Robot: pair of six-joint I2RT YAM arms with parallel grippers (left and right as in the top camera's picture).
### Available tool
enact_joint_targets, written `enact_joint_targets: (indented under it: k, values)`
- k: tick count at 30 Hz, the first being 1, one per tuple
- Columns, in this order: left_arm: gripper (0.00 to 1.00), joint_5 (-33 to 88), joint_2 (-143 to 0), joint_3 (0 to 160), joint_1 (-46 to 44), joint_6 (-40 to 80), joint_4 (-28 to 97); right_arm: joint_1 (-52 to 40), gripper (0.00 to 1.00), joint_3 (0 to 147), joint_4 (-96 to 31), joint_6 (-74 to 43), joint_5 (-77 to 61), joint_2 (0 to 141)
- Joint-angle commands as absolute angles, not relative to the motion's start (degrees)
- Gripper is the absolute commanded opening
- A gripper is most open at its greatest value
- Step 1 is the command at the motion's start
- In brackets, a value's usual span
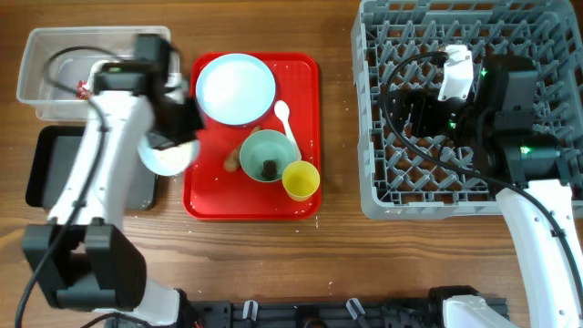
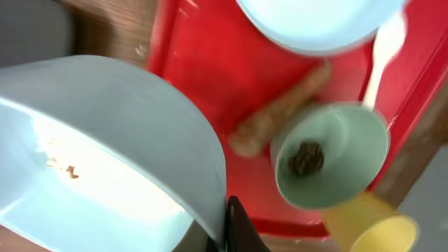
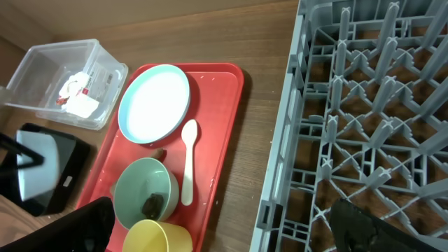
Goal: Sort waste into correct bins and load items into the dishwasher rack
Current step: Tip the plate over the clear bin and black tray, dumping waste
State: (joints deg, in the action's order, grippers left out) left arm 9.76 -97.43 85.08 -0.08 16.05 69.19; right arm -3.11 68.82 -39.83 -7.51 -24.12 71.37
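Observation:
My left gripper is holding the light blue bowl with white grains (image 1: 171, 158) in it, so next I empty it over the shallow black tray (image 1: 58, 164) before I put the bowl down.
My left gripper (image 1: 173, 144) is shut on the rim of a light blue bowl (image 1: 164, 159), held tilted between the red tray and the shallow black tray (image 1: 46, 173). In the left wrist view the bowl (image 2: 105, 140) has a few crumbs inside. On the red tray lie the pale blue plate (image 1: 235, 87), the white spoon (image 1: 285, 118), an orange carrot-like piece (image 1: 231, 162), a teal bowl (image 1: 262, 150) with a brown lump (image 1: 271, 168), and the yellow cup (image 1: 301, 179). My right gripper (image 3: 220, 210) is open and empty above the grey dishwasher rack (image 1: 383, 196).
The clear tub (image 1: 36, 55) at the back left holds crumpled white paper and red scraps (image 3: 73, 94). The red tray (image 1: 305, 82) lies between the bins and the rack, with a strip of bare wood on its right.

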Motion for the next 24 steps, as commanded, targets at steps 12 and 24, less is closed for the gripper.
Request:
enact_joint_targets:
  k: [12, 24]
  values:
    - [0.04, 55.5, -108.7, 85.4, 40.5, -0.3, 59.6, -3.2, 1.00, 69.7, -38.2, -7.7, -23.8, 71.9]
    - [0.04, 84.1, -115.7, 85.4, 47.9, -0.6, 67.5, -3.2, 1.00, 69.7, -38.7, -7.7, -23.8, 71.9]
